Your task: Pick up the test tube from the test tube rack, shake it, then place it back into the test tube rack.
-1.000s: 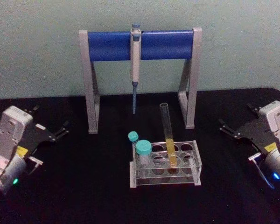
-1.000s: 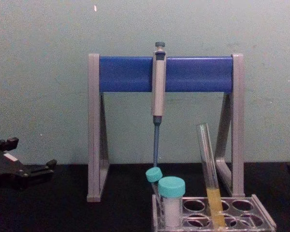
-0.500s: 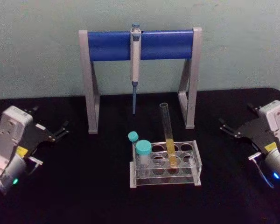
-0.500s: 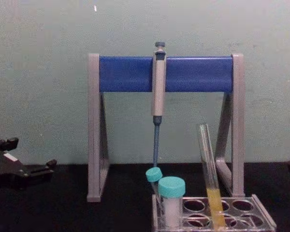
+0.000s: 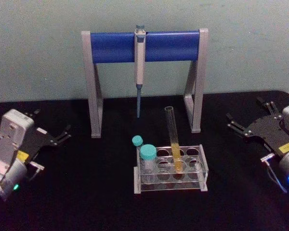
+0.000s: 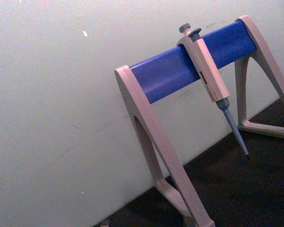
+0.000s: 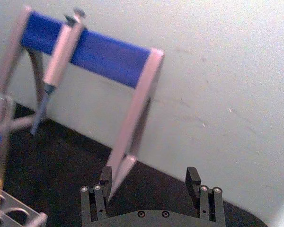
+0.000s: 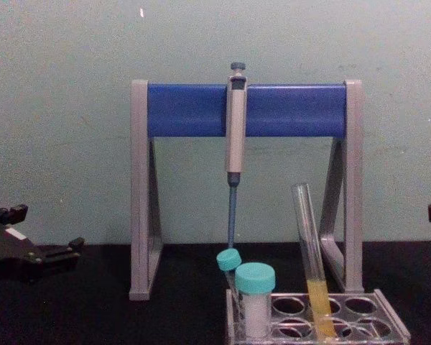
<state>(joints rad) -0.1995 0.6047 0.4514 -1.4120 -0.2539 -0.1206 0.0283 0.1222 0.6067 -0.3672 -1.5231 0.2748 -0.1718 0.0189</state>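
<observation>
My gripper will lift the test tube (image 8: 312, 251), which leans in a hole wider than itself (image 8: 332, 305), so it will straighten and slide free and leave the rack still.
The test tube (image 5: 174, 139) stands leaning in the back row of the test tube rack (image 5: 203, 168), yellow liquid in its lower part; the chest view shows the tube (image 8: 312, 266) and the rack (image 8: 389, 325) from the front. My left gripper (image 5: 52, 121) rests open at the table's left, far from the rack, also seen as the left gripper (image 8: 47, 230) in the chest view. My right gripper (image 5: 244, 114) hovers open at the right, empty, about a rack's width from the tube. In the right wrist view the right gripper (image 7: 149, 174) has both fingers spread.
A tall grey-and-blue pipette stand (image 5: 144, 45) stands behind the rack with a pipette (image 5: 139, 62) hanging from its bar. Two teal-capped vials (image 5: 148, 153) occupy the rack's left end. The black tabletop (image 5: 96, 192) lies bare on either side of the rack.
My right gripper has risen and shifted slightly to the right, still open. The left gripper, tube and rack have hardly moved.
</observation>
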